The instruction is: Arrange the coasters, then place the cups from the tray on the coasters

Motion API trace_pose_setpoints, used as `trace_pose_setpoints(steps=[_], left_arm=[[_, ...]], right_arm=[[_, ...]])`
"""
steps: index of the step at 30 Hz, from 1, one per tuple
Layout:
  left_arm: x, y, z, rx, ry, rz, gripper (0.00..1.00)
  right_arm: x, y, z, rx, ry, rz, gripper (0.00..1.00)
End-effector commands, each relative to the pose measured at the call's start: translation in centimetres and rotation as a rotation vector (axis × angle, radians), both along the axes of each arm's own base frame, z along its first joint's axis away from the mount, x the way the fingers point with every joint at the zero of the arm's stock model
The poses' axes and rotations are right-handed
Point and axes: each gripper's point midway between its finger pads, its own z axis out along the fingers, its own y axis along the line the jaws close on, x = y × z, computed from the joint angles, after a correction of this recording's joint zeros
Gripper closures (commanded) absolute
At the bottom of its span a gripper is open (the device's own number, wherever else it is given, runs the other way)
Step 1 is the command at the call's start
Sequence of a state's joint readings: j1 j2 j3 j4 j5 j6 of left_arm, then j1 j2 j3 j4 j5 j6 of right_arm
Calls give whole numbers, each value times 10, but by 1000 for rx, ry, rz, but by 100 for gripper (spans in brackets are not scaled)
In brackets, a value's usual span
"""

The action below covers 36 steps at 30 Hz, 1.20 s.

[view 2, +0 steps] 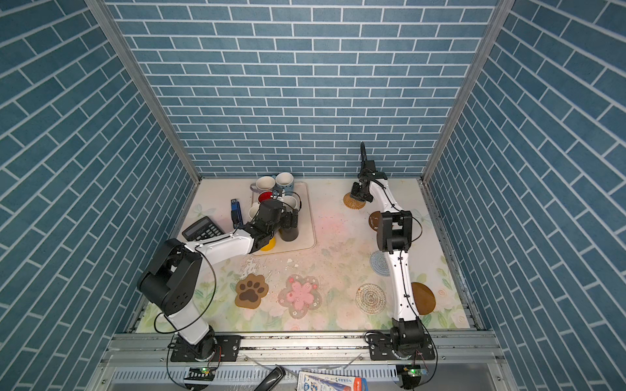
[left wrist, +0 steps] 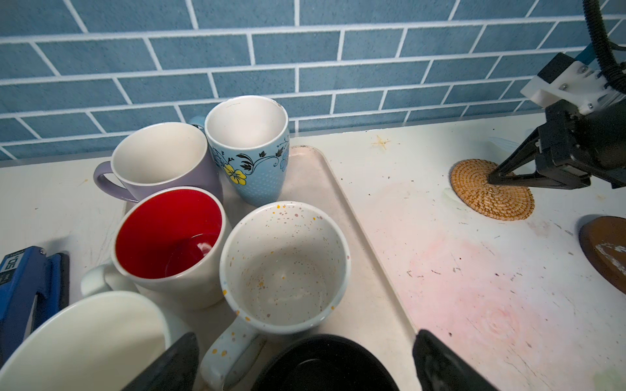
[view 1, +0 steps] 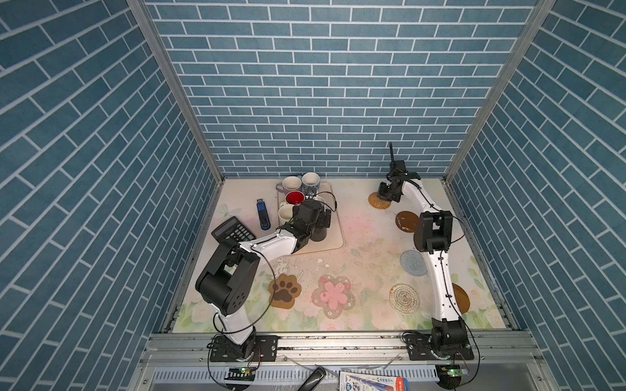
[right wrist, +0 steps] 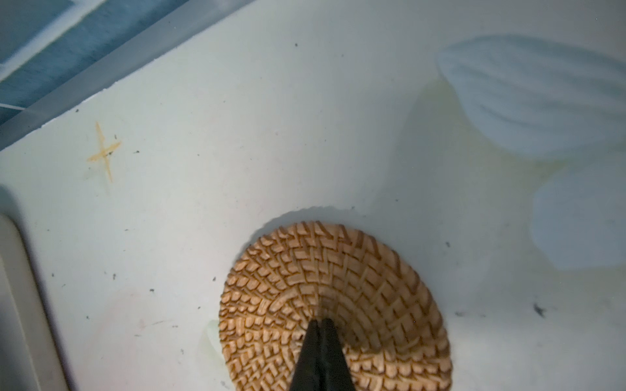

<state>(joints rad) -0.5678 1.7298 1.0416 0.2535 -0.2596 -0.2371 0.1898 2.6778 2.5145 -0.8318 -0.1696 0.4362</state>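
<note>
Next, my right gripper slides the woven tan coaster [view 1: 376, 201] into the open space [view 1: 357, 198] toward the tray before it lifts off, because the tan coaster is close to the brown coaster.
The beige tray [view 1: 333, 233] at the back left holds several cups: black [left wrist: 325, 365], speckled white [left wrist: 284, 267], red-inside [left wrist: 169, 233], lavender [left wrist: 159, 155], light blue [left wrist: 247, 125], plain white [left wrist: 84, 338] and a partly hidden yellow one [view 2: 268, 244]. My left gripper [left wrist: 302, 342] hangs open over the black cup, a finger on each side of it. My right gripper [right wrist: 320, 321] is shut, its tips resting on top of the woven tan coaster [right wrist: 338, 270] at the back right. Brown [view 1: 405, 221], pale blue [view 1: 412, 263], whitish woven [view 1: 404, 298], paw [view 1: 285, 291] and pink flower [view 1: 333, 295] coasters lie flat.
A black calculator [view 1: 233, 232] and a blue stapler [view 1: 263, 214] lie left of the tray. A second brown disc [view 1: 461, 299] sits half under the right arm. Blue brick walls close in the back and both sides.
</note>
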Motion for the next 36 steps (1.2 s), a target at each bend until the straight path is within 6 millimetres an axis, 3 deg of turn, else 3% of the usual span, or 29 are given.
trace_pose_setpoints(steps=[1,5,9,12,15,18,20,23,24,28,36], left_arm=[[0,-2,16,-41,-37,-8,1],[-6,0,24,-73,-55,-8,1],[-21,-1,33,-130,-55,-31,1],[-36,-1,39,-181,-57,-38,1],[-54,-20,50,-119,-77,-92,1],[-71,-39,58,-9,-102,-114,1],[-78,-45,53,-15,-88,-125,1],[-83,-49,44,-49,-68,-126,1],[-83,-48,43,-44,-65,-124,1],[-80,-42,44,-16,-87,-99,1],[-70,-45,45,53,-111,-119,1]], right_arm=[[1,7,40,-29,-68,33,100],[-7,15,85,-36,-131,51,100],[-33,15,125,-70,-163,83,97],[-62,8,140,-76,-148,88,94],[-96,-3,154,-64,-163,76,92],[-123,-16,159,-63,-177,59,86],[-129,-27,156,-56,-163,40,83],[-118,-42,144,26,-137,-7,83],[-112,-42,139,54,-131,-12,89],[-80,-32,119,99,-127,11,100],[-11,-14,53,154,-82,10,100]])
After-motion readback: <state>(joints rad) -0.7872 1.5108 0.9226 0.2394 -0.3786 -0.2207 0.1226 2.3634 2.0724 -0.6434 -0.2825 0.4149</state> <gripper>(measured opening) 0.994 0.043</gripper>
